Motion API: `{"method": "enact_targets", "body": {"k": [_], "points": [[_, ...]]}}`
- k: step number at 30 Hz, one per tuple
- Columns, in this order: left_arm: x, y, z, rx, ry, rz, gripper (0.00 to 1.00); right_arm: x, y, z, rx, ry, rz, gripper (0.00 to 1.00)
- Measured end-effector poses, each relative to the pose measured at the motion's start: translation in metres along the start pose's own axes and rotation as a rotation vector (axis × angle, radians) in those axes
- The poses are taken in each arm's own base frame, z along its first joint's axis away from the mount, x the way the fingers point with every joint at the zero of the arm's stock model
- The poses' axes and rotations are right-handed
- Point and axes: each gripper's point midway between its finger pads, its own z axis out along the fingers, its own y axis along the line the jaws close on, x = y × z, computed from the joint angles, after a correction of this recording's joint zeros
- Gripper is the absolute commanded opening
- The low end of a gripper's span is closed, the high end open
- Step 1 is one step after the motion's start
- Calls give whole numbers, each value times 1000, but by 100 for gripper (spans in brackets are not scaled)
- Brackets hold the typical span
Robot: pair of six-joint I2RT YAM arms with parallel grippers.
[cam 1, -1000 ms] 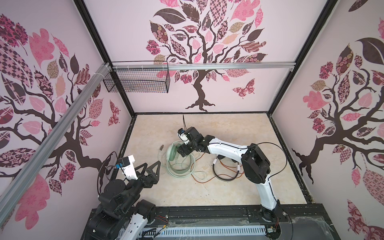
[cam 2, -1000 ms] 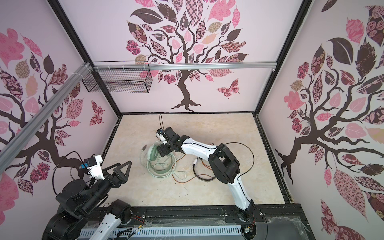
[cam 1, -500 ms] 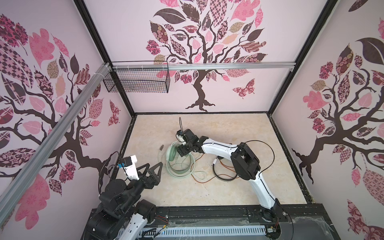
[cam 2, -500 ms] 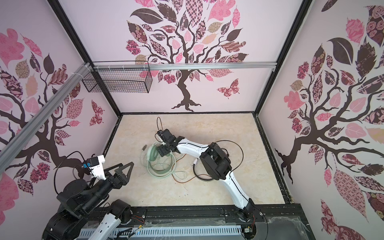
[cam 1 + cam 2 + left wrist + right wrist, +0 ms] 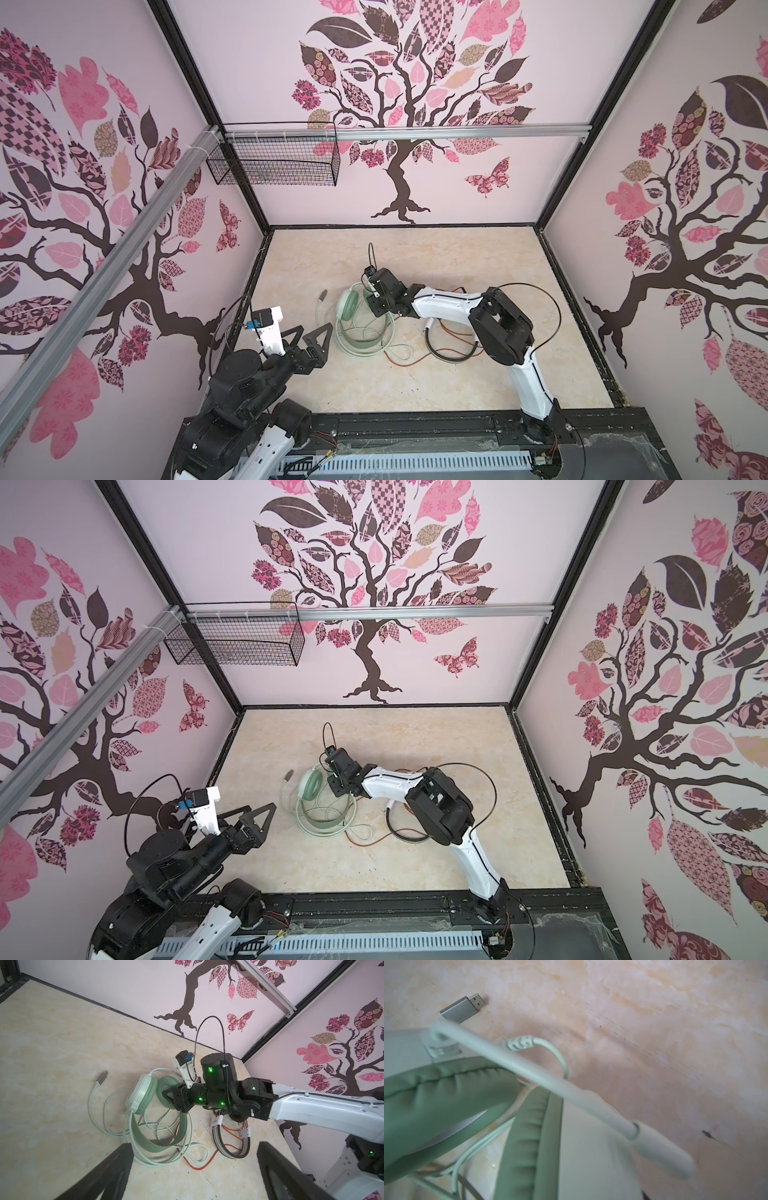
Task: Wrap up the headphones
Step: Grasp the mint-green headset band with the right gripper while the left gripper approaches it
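My right gripper is closed on the ear cup [image 5: 165,1083] and the headband is lying free. My left gripper goes on moving toward the headband [image 5: 155,1145] and closes there.
The mint-green headphones [image 5: 350,305] [image 5: 309,786] [image 5: 141,1093] lie left of the table's middle, their pale cord [image 5: 97,1118] looped around them and its USB plug [image 5: 322,296] [image 5: 462,1009] on the table. My right gripper [image 5: 374,302] [image 5: 335,786] [image 5: 169,1096] reaches across and is shut on the nearer ear cup [image 5: 587,1153]. The ear cups fill the lower left of the right wrist view, and the fingers are hidden there. The second pair shows only a thin black band [image 5: 453,355] [image 5: 230,1152] and an orange-red cord [image 5: 193,1164]; the right arm hides its cups. My left gripper [image 5: 316,330] [image 5: 259,810] [image 5: 194,1147] hovers open and empty.
A pale microphone boom [image 5: 550,1082] sticks out from the mint pair. A black wire basket [image 5: 274,162] hangs on the back wall's rail. Walls close in the table on three sides. The right arm [image 5: 498,324] lies low across the middle.
My right gripper has dropped a little onto the mint ear cup and its jaws have closed on it. The left gripper's jaws have opened slightly wider.
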Motion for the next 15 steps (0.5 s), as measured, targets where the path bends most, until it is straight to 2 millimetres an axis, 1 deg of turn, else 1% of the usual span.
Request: {"method": "enact_targets", "body": {"k": [4,7,11,13,15], "points": [[3,-1,10,-8,38,6,97,7,-13,-26,39,-32,8,38],[7,-4,25,-8,85,10,97,7,-25,-54,73,-78,17,36],[11,-9,49,-2,151,9,97,0,-45,-96,115,-160,54,36],[15,-12,64,0,189,-5,97,-3,-53,-117,122,-202,84,34],[19,-15,77,5,224,-23,97,-5,-66,-137,129,-242,133,32]]}}
